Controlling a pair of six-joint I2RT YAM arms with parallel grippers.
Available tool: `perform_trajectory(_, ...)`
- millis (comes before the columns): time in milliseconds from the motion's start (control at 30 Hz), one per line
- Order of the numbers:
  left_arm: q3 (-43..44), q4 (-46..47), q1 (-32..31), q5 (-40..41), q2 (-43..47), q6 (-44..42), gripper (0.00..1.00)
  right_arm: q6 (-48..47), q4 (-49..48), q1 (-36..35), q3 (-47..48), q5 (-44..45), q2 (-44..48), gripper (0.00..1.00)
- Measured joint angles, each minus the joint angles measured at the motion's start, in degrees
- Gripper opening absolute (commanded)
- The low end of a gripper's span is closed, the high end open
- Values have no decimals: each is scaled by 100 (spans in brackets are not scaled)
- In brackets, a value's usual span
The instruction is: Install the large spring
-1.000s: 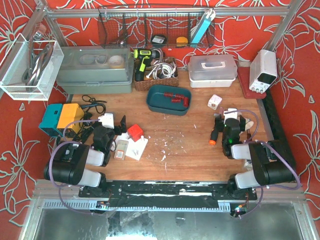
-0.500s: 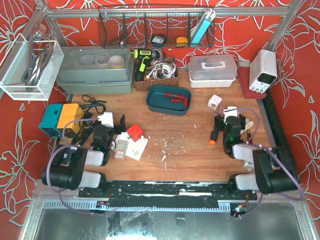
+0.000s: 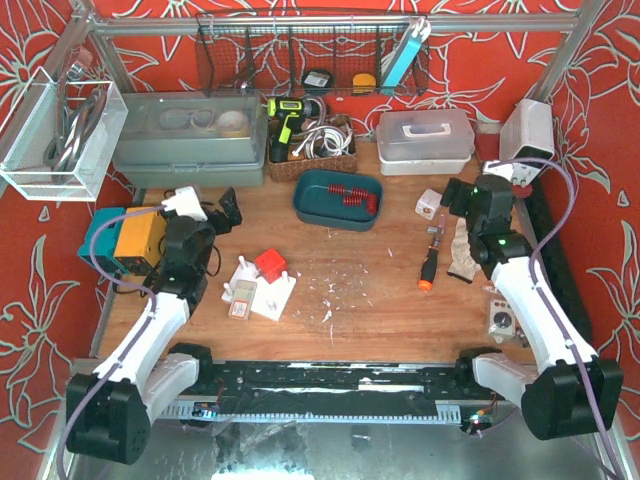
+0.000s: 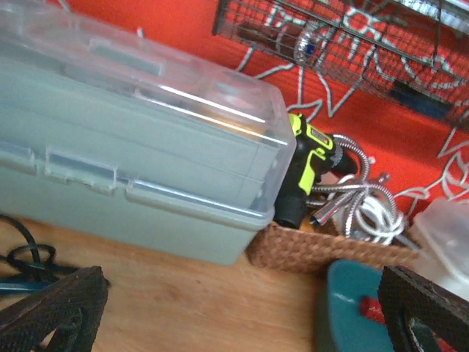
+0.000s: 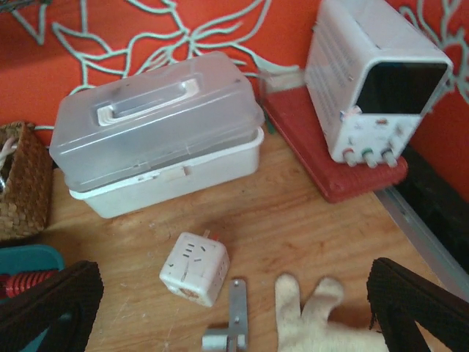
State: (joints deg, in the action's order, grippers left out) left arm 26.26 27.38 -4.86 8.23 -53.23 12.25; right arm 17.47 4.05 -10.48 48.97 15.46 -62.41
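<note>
The red block is crowding the white base's pegs. My left gripper should move the red block next to the teal tray before I install the large spring.
Red springs lie in a teal tray at the back middle of the table. A white base with a red block lies at the front left. My left gripper is open and empty, raised left of the tray; its view shows the tray's corner and a bit of red spring between its wide-spread fingers. My right gripper is open and empty, right of the tray, above a white cube adapter. The tray edge and a spring show at the far left of the right wrist view.
A grey-green lidded box and a wicker basket with a yellow drill stand at the back. A white case and a power supply stand back right. A screwdriver and a glove lie under the right arm.
Both arms have lifted from the near edge and reached toward the back: the left gripper up and left, the right gripper up and right. Both jaws stay open.
</note>
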Motion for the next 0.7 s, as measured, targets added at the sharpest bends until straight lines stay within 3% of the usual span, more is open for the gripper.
perform_trajectory(167, 927, -1794, 0, -2, 339, 1381, 100, 621, 1248, 48, 365, -131, 350, 99)
perform_trajectory(400, 1178, -3217, 0, -883, 638, 2706, 100, 946, 2063, -168, 365, -1368, 256, 99)
perform_trajectory(700, 1285, -4852, -201, -1263, 570, 4015, 92, 717, 2238, -2481, 114, -1036, 116, 99)
